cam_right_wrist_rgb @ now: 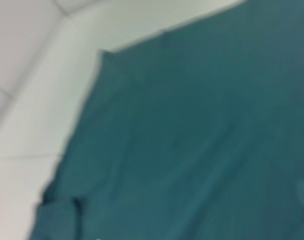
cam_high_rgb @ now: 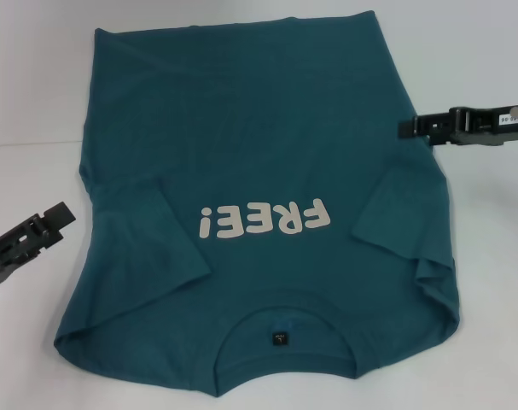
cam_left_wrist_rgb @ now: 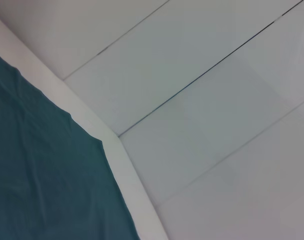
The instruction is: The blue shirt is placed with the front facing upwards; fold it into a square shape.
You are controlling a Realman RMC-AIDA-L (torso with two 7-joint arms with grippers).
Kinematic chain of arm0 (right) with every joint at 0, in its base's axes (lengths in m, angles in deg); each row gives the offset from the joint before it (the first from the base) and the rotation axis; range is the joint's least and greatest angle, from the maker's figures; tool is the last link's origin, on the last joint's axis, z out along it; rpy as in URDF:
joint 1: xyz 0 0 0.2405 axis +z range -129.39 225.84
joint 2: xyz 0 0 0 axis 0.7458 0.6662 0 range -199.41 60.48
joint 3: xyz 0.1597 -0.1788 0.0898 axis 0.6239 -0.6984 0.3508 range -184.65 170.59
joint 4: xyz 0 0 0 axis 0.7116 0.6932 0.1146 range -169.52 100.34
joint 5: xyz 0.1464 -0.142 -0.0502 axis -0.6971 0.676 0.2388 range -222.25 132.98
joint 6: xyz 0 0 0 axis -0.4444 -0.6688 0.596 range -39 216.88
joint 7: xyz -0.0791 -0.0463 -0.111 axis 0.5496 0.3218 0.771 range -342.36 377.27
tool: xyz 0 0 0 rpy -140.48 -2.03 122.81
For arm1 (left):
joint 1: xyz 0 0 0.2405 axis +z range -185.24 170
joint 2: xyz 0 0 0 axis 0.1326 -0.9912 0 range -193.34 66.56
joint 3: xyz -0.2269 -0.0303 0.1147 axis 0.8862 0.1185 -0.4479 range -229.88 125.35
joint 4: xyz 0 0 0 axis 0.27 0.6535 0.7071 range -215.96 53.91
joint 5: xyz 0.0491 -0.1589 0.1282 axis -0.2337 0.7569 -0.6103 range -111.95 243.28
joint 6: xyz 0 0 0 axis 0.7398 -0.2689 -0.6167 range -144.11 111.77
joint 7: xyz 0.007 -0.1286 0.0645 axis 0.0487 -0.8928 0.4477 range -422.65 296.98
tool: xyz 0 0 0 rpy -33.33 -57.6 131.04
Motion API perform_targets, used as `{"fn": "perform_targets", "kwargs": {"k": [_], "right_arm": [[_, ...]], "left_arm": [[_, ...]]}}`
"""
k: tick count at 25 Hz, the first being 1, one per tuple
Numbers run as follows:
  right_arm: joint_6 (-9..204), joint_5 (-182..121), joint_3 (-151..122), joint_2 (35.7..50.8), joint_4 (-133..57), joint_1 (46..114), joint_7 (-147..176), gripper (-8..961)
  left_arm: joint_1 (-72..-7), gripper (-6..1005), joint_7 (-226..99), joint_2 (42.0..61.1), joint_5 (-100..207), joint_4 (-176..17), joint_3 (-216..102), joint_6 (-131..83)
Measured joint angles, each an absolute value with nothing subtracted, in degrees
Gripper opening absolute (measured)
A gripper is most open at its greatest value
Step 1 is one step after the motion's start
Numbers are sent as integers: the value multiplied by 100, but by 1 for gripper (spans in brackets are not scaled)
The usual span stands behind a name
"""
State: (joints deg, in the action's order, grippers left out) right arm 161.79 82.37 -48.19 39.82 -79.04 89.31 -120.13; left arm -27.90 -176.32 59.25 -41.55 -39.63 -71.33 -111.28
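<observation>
The shirt's shoulder corner [cam_high_rgb: 62, 341] near my left gripper sticks out past the shirt's side, so next my right gripper moves back while my left gripper tucks that corner [cam_high_rgb: 72, 325] in.
The blue shirt [cam_high_rgb: 267, 145] lies flat on the white table [cam_high_rgb: 489, 282], front up, with its collar and black label [cam_high_rgb: 279, 338] nearest me. The white "FREE!" print [cam_high_rgb: 265, 220] reads upside down. Both short sleeves are folded inward over the body. My left gripper [cam_high_rgb: 58, 220] hovers just off the shirt's left side, apart from the cloth. My right gripper [cam_high_rgb: 408, 128] is at the shirt's right edge, over the cloth near the side seam. The shirt also shows in the left wrist view [cam_left_wrist_rgb: 36, 175] and the right wrist view [cam_right_wrist_rgb: 192, 140].
The table's edge [cam_left_wrist_rgb: 116, 155] runs beside the shirt in the left wrist view, with pale floor tiles [cam_left_wrist_rgb: 217, 100] beyond it. Bare white table lies to the left [cam_high_rgb: 28, 111] and right of the shirt.
</observation>
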Motion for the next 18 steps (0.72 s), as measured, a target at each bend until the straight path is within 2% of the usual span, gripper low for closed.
{"fn": "perform_targets", "kwargs": {"k": [8, 11, 15, 18], "right_arm": [[17733, 6492, -4379, 3944, -7938, 8068, -11172, 775], [18183, 6194, -4134, 3976, -7938, 7732, -11132, 776], [18394, 6017, -3907, 4041, -7930, 7451, -11169, 775], [18388, 6076, -3914, 3991, -7924, 7418, -11434, 775]], "left_arm": [[-2776, 899, -18775, 5777, -4446, -3870, -7133, -11420], [-2756, 899, -19083, 5765, -4588, -3840, -7131, -11493], [-2676, 898, -19408, 5742, -4801, -3752, -7066, -11603], [-2585, 898, -19677, 5716, -5065, -3632, -6970, -11612]]}}
